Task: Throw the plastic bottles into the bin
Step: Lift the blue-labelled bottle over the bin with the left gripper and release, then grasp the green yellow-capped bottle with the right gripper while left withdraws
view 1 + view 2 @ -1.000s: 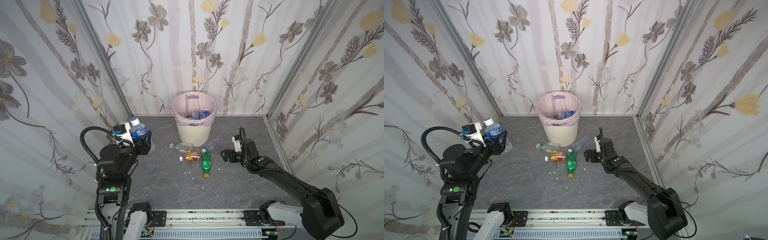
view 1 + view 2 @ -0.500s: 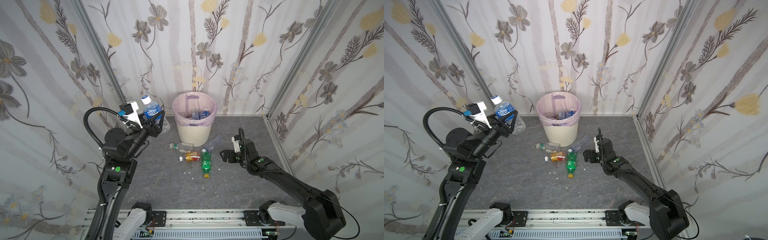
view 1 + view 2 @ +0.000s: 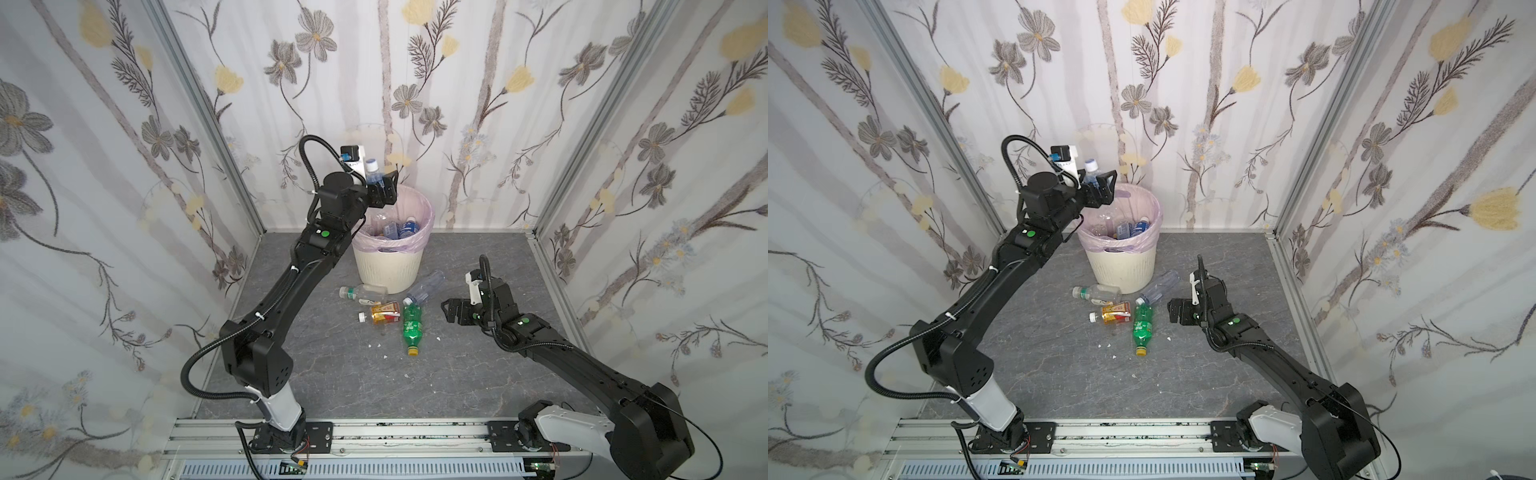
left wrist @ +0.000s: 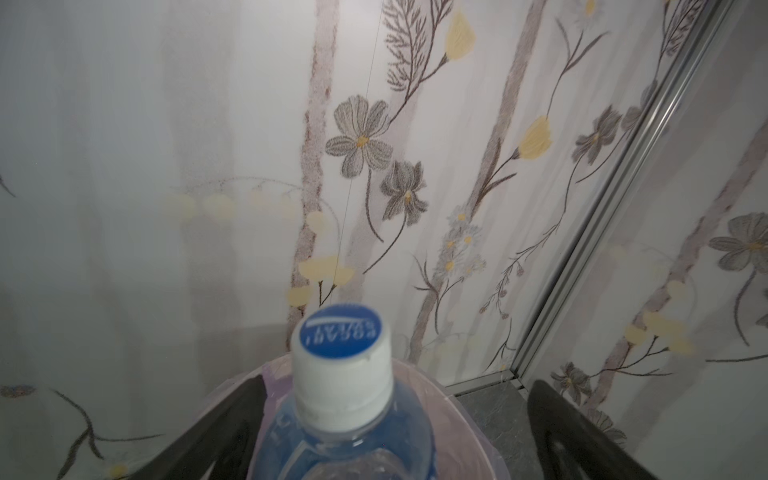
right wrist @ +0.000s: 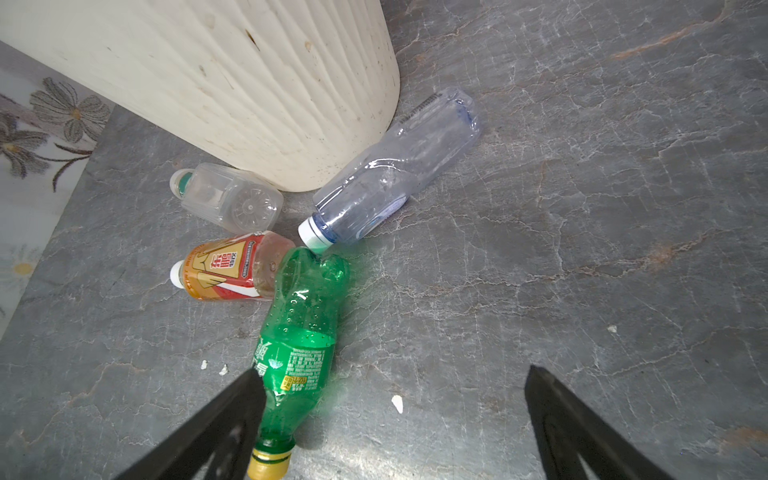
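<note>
The green bottle's base (image 5: 312, 268) is only touching its neighbours, so the green bottle will come away and leave them lying when I lift it.
My left gripper (image 3: 380, 189) hangs over the near left rim of the cream bin (image 3: 386, 270). Its jaws stand open, and a clear blue-labelled bottle (image 4: 345, 374) with a white and blue cap stands loose between them, over the pink liner (image 4: 457, 411). Several bottles (image 3: 399, 228) lie inside the bin. In front of it lie a green bottle (image 5: 299, 332), a red-orange labelled one (image 5: 224, 270), a squat clear one (image 5: 228, 199) and a bluish clear one (image 5: 395, 166). My right gripper (image 5: 392, 372) hovers open just right of the green bottle, holding nothing.
Flowered walls close in on three sides, with metal corner posts (image 3: 552, 216). The bluish bottle leans against the bin's foot (image 5: 316, 174). Small white scraps (image 5: 397, 403) dot the grey floor. A metal rail (image 3: 374, 436) runs along the front edge.
My left arm has swung up and right, from the left wall to the bin's rim, carrying the bottle. Its jaws have spread apart. The right arm has barely moved.
</note>
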`<action>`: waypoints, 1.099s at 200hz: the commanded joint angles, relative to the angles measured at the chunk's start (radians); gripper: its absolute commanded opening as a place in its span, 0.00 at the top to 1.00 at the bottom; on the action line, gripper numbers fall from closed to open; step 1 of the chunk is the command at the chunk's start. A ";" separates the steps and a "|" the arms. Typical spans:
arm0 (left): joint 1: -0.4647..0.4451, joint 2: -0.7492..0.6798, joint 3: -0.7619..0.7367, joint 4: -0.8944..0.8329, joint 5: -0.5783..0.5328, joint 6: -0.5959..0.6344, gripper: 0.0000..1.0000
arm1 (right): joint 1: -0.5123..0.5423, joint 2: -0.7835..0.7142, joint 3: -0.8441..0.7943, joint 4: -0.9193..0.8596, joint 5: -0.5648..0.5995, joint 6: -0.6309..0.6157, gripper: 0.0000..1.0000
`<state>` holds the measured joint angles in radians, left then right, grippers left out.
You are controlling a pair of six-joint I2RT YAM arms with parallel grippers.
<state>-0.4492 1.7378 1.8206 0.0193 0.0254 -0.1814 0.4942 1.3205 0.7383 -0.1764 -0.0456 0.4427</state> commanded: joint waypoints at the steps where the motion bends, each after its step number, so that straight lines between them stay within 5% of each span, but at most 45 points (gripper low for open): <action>1: -0.014 -0.009 0.008 -0.067 -0.069 0.017 0.00 | 0.004 -0.025 -0.007 0.028 -0.001 0.022 0.02; 82: -0.015 -0.203 -0.212 -0.074 -0.114 0.031 0.00 | 0.060 0.051 0.048 0.057 -0.048 0.029 0.04; 157: 0.082 -0.644 -0.724 -0.201 -0.152 -0.031 0.00 | 0.189 0.222 0.086 0.093 -0.093 0.083 0.13; 220: 0.140 -0.820 -1.037 -0.255 -0.081 -0.086 0.00 | 0.218 0.445 0.189 0.119 -0.105 0.110 0.21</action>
<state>-0.3157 0.9520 0.8501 -0.2207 -0.0906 -0.2249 0.7105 1.7149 0.8951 -0.1085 -0.1406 0.5236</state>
